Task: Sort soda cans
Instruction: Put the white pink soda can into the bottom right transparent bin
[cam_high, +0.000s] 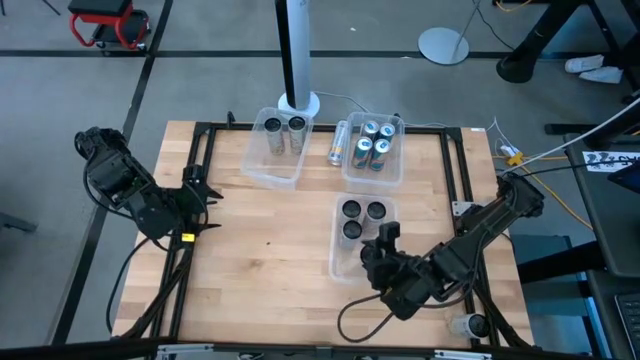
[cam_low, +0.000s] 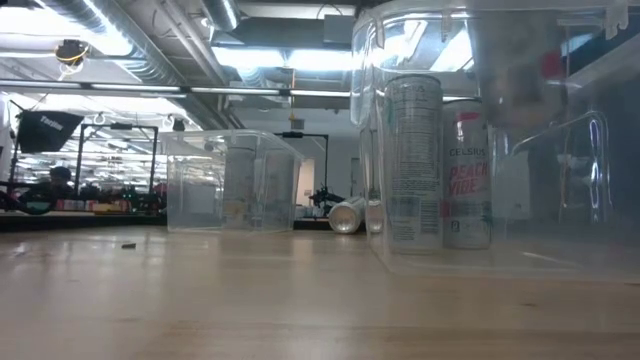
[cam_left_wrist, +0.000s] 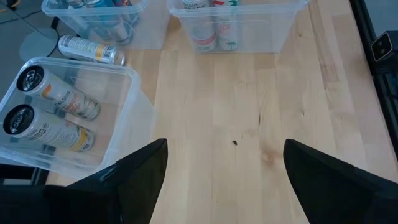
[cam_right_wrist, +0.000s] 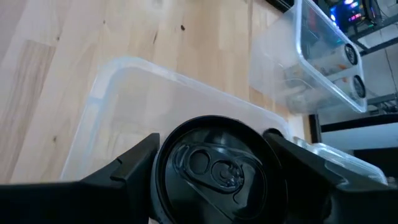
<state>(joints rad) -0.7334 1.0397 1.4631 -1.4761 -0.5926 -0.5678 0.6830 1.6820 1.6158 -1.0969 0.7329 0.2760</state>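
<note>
The soda can (cam_low: 516, 72) is hanging top up over the gap (cam_high: 371, 232) next to the standing cans. My right gripper goes on lowering it until its base touches the bottom of the bin.
My right gripper (cam_high: 384, 248) is shut on a black-topped soda can (cam_right_wrist: 211, 165) and hovers over the near end of a clear bin (cam_high: 340, 262). Three black-topped cans (cam_high: 362, 218) stand in the far end of that bin. Another clear bin (cam_high: 258, 165) at the far left holds two dark-topped cans (cam_high: 284, 126). A third bin (cam_high: 352, 178) at the far right holds several blue-and-silver cans (cam_high: 375, 143). One can (cam_high: 338, 143) lies on its side on the table between those two bins. My left gripper (cam_left_wrist: 227, 168) waits open near the table's left edge. My right gripper pinches the soda can between its two fingers, which sit on opposite sides of the can's wall (cam_right_wrist: 160, 167) just under the black top rim. The fingers slant down from the table's near right. The can's base hangs well above the bin's floor.
A further can (cam_high: 468, 323) stands just inside the table's near right corner. Black frame rails (cam_high: 200, 150) run along the table's edges. Bare wood (cam_high: 260, 250) stretches between my left gripper and the middle bin.
</note>
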